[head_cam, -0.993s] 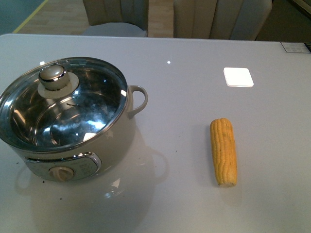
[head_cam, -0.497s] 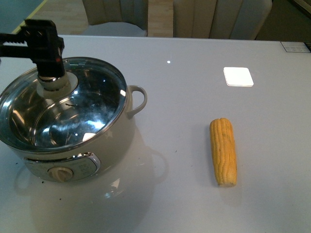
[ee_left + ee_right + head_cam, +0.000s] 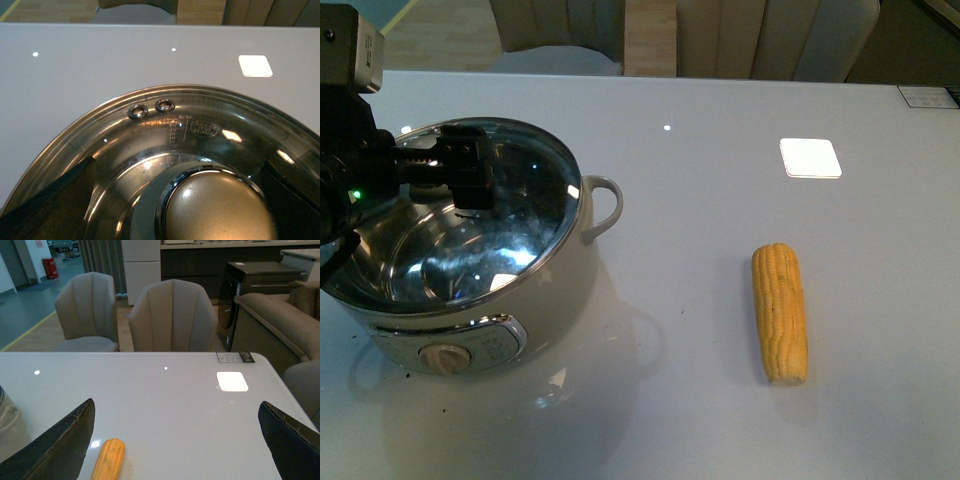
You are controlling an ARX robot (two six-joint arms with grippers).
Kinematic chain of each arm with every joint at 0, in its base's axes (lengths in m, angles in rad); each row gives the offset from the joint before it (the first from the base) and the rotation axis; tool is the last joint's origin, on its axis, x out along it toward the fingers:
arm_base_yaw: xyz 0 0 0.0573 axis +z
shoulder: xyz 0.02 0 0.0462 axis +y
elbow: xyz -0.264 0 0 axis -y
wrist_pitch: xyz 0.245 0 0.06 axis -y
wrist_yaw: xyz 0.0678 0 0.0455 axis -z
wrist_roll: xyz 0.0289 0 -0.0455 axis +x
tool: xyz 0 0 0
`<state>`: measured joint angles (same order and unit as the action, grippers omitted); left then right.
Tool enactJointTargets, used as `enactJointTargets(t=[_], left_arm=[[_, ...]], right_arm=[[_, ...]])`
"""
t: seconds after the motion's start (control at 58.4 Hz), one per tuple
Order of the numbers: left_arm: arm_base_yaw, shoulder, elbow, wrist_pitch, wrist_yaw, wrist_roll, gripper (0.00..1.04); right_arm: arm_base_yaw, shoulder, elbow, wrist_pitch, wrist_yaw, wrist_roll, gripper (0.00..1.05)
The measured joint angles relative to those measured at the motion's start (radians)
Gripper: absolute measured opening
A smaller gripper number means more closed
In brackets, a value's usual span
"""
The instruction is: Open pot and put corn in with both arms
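I should expect an empty pot (image 3: 558, 290) when I take the glass lid off, because only shiny steel (image 3: 445, 262) can be seen through it.
The cream-white pot (image 3: 550, 290) stands at the table's left with its glass lid (image 3: 520, 220) on. My left gripper (image 3: 465, 175) hangs open over the lid and hides the knob in the front view. In the left wrist view the dull gold knob (image 3: 217, 210) sits between the two spread black fingers (image 3: 50, 205), neither touching it. The corn (image 3: 780, 312) lies on the table to the right of the pot, lengthwise toward me. My right gripper (image 3: 176, 410) is open above the table, with the corn (image 3: 108, 460) near one finger and the pot's side (image 3: 7, 427) at the frame's edge.
The white square (image 3: 810, 158) on the table's far right is a ceiling light's reflection. A small label (image 3: 925, 97) sits at the far right corner. Two upholstered chairs (image 3: 172, 315) stand behind the far edge, and a sofa (image 3: 280, 320) stands off to the right.
My left arm came in from the left, reached the lid knob, then shifted nearer and lower so its fingers stand on either side of the knob. Pot and corn have not moved.
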<state>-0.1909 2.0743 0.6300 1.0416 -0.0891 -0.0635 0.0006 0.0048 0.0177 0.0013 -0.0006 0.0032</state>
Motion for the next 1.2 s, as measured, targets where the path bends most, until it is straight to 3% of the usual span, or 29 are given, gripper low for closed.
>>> enactJointTargets(t=[0.274, 0.634, 1.199], left_arm=[[-0.024, 0.039, 0.016, 0.031, -0.017, -0.024, 0.95], [-0.03, 0.047, 0.026, 0.043, -0.028, -0.024, 0.42], [-0.027, 0.004, 0.051, -0.04, -0.04, -0.003, 0.41]], right_arm=[[0.0, 0.0, 0.0, 0.0, 0.0, 0.0, 0.96], [0.0, 0.0, 0.0, 0.0, 0.0, 0.0, 0.96], [0.0, 0.0, 0.0, 0.0, 0.0, 0.0, 0.96]])
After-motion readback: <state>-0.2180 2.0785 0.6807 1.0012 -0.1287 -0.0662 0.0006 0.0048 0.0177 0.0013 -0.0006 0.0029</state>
